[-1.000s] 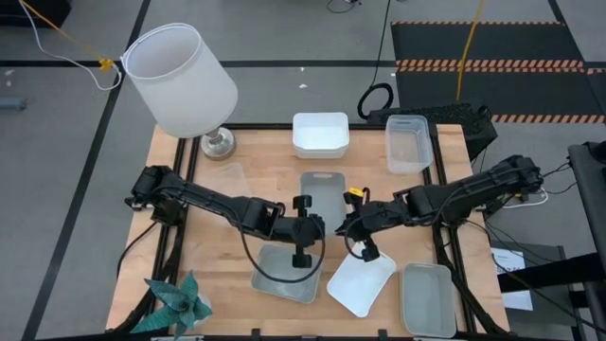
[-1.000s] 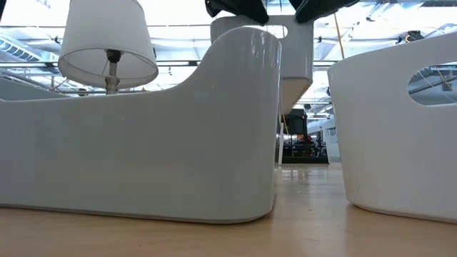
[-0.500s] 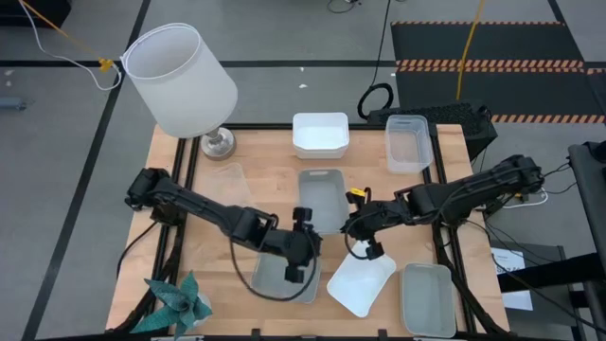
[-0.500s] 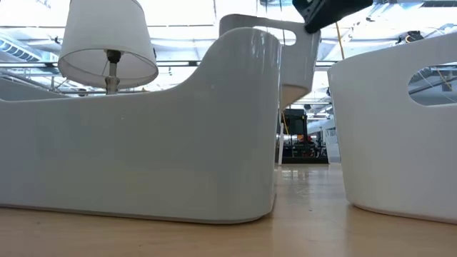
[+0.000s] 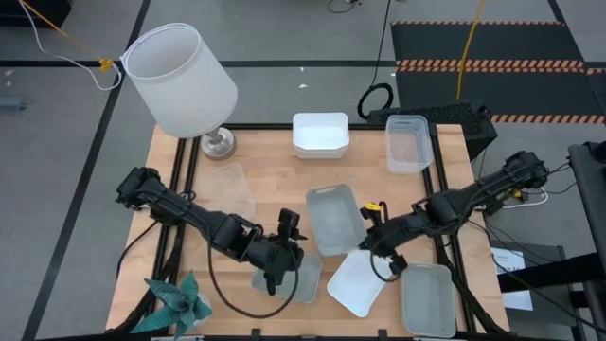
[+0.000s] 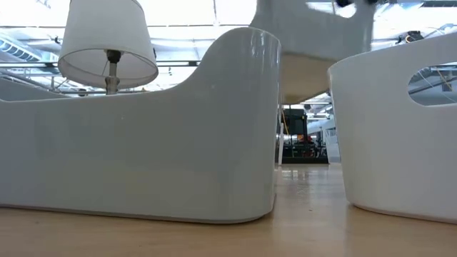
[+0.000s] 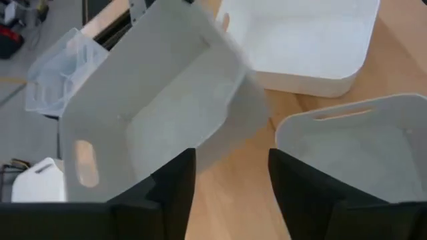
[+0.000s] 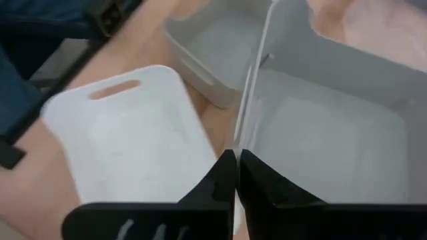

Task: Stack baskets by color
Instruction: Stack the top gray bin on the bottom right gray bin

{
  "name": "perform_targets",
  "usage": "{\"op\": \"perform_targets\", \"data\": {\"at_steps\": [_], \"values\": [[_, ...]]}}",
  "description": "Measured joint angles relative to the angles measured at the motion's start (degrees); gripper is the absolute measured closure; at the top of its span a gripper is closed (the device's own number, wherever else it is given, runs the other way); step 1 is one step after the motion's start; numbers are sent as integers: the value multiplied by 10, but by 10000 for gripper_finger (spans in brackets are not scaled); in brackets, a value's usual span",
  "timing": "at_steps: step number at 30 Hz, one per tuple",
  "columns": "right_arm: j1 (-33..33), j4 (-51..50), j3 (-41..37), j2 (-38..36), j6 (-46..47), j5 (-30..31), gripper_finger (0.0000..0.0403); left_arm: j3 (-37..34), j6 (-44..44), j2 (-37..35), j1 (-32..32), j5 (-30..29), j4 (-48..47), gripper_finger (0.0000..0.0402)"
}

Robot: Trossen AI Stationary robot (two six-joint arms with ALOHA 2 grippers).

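I should grab the basket's opposite side with my left gripper before my right gripper grabs the basket's far end, because my right gripper is holding the grey-green basket by one side.
My right gripper is shut on an opaque grey-green basket held in the air over the table's middle; the low view shows this basket above the table. My left gripper is open with nothing between its fingers. It hovers over another grey-green basket that stands on its bottom near the front edge. A white basket and a third grey-green basket stand at the front right. A white basket and a clear one stand at the back. My right gripper pinches the rim of one side wall of the grey-green basket, near its right near corner, with one finger inside and one outside. The fingers come slanting down from the table's right. The basket is lifted clear of the table, open side up.
A lamp with a big white shade stands at the back left corner. Another clear basket sits left of the middle. A teal plant stands at the front left corner. Bare wood shows between the back baskets and the held one.
My left gripper has drawn away from the held basket's near end, toward the table's near edge and a little left, over the front grey-green basket. My right gripper has carried the held basket toward the right and near edges, and the basket has turned slightly.
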Motion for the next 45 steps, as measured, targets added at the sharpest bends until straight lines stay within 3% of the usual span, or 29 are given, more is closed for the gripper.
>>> {"op": "perform_targets", "data": {"at_steps": [6,10,20,25,29,45], "values": [[35,0,0,-3,24,1,401,0,47,9,9,0,24,257],[44,5,0,-3,43,2,401,0,98,28,12,4,61,260],[45,4,0,-3,76,2,401,0,138,47,31,27,71,170],[45,4,0,-3,85,2,401,0,136,46,47,69,70,161],[45,4,0,-3,84,2,401,-3,147,54,58,101,78,183],[45,4,0,-2,79,2,401,-15,217,67,65,104,101,330]]}}
